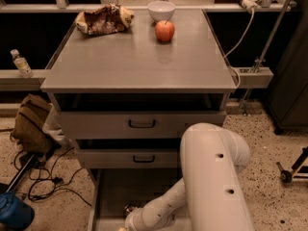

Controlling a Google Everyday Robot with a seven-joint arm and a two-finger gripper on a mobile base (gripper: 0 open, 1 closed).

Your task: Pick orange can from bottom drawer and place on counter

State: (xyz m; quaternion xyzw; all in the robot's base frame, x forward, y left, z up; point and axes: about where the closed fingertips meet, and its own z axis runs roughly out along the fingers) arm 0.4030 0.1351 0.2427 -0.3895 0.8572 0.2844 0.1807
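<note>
I can see the bottom drawer open and its bottom (144, 185) clear around the orange can (129, 209), so I should keep lowering my gripper toward the can until its fingers close around it.
The bottom drawer (115, 191) is pulled open below the two upper drawers, and its grey floor shows. My white arm (211, 177) reaches down into it from the right. The gripper (126, 224) is at the arm's end, low in the drawer at the picture's bottom edge, mostly cut off. A small shiny round bit (129, 209) shows right by the wrist; it may be the orange can's silver end, but I cannot tell. The counter (139, 61) is the grey top of the cabinet.
On the counter's far edge are a red apple (164, 31), a white bowl (161, 9) and a crumpled brown bag (103, 19). The two upper drawers (142, 124) are closed. A brown bag (31, 124), cables and a blue object (14, 213) lie on the floor at the left.
</note>
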